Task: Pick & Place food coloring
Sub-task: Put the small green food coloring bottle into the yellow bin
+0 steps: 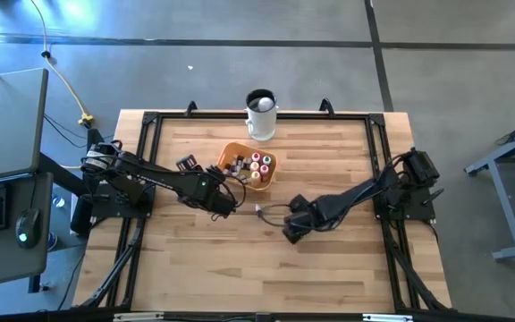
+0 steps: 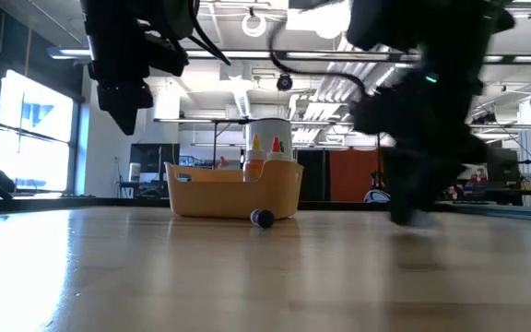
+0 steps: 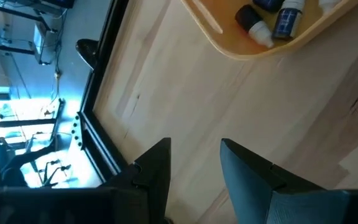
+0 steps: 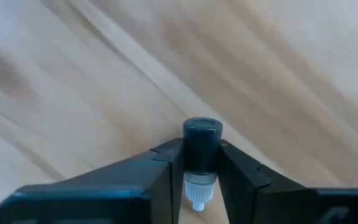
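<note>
My right gripper keeps moving past the upright bottles and lets go sideways-on in the orange bowl (image 1: 239, 162), as the dark bottle (image 4: 202, 129) lies across the fingers with its white nozzle toward my right arm's base.
The orange bowl (image 1: 240, 154) stands mid-table with several food coloring bottles (image 1: 257, 166) upright in it; two dark ones (image 3: 272, 18) lie near its rim. One dark bottle (image 2: 263, 218) lies on its side on the table in front of the bowl. My right gripper (image 4: 201, 149) is down near the table, right of that bottle, shut on another dark bottle with a white tip (image 4: 197, 199). My left gripper (image 3: 194, 162) hangs open above bare wood just left of the bowl, nothing between its fingers. My right gripper pinches the dark body of a small food coloring bottle (image 4: 192, 155) between its two fingers, near their free ends. The fingers point steeply down from above and the bottle lies across them. The bottle's white tip faces back toward my right arm's base, and its dark bottom end faces outward.
A white mug (image 1: 260, 114) stands at the table's far edge behind the bowl. A black frame (image 1: 155, 125) runs along the table's edges. Bare wood lies toward the near edge.
</note>
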Controlling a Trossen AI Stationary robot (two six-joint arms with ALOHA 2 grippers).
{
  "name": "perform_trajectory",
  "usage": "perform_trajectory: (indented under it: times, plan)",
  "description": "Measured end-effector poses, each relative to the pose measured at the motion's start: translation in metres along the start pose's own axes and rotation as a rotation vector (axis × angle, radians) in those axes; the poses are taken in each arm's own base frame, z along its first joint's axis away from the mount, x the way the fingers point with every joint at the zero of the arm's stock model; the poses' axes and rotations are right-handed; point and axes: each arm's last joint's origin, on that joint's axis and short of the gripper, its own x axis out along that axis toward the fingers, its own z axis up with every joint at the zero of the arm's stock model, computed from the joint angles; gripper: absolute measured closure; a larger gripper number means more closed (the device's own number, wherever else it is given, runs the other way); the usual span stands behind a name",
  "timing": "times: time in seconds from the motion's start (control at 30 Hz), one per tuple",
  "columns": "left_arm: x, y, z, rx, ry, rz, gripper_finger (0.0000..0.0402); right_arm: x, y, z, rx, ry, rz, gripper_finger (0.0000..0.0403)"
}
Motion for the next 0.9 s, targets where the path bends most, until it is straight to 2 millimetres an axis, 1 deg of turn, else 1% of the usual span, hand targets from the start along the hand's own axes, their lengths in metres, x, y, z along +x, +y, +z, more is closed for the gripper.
perform_trajectory:
  times: [0.1, 0.17, 0.23, 0.3, 0.47, 0.6, 0.67, 0.73, 0.8, 0.9]
  plan:
    - [-0.001, 0.003, -0.002, 0.008, 0.019, 0.016, 0.0266, -0.013, 0.016, 0.016, -0.084, -0.123, 0.074, 0.0323]
    - [-0.004, 0.007, -0.002, -0.012, 0.038, 0.035, 0.0266, -0.021, 0.028, 0.030, -0.145, -0.198, 0.148, 0.0325]
    - [-0.009, 0.013, -0.002, -0.035, 0.057, 0.061, 0.0266, -0.029, 0.036, 0.047, -0.193, -0.302, 0.191, 0.0329]
    - [-0.012, 0.016, -0.001, -0.056, 0.057, 0.069, 0.0266, -0.040, 0.042, 0.070, -0.235, -0.425, 0.223, 0.0332]
    - [-0.019, 0.027, -0.002, -0.074, 0.019, 0.050, 0.0266, -0.065, 0.043, 0.127, -0.366, -0.680, 0.231, 0.0326]
    - [-0.020, 0.028, -0.002, -0.107, 0.008, 0.033, 0.0266, -0.078, 0.031, 0.166, -0.434, -0.777, 0.161, 0.0326]
    - [-0.020, 0.027, -0.002, -0.102, 0.014, 0.037, 0.0266, -0.076, 0.022, 0.182, -0.440, -0.778, 0.147, 0.0327]
    - [-0.019, 0.027, -0.002, -0.101, 0.014, 0.039, 0.0266, -0.071, 0.014, 0.193, -0.452, -0.755, 0.165, 0.0327]
    - [-0.019, 0.027, -0.002, -0.103, 0.014, 0.038, 0.0266, -0.060, 0.008, 0.200, -0.470, -0.722, 0.185, 0.0327]
    - [-0.019, 0.027, -0.002, -0.102, 0.003, 0.047, 0.0266, -0.041, 0.006, 0.205, -0.534, -0.690, 0.176, 0.0324]
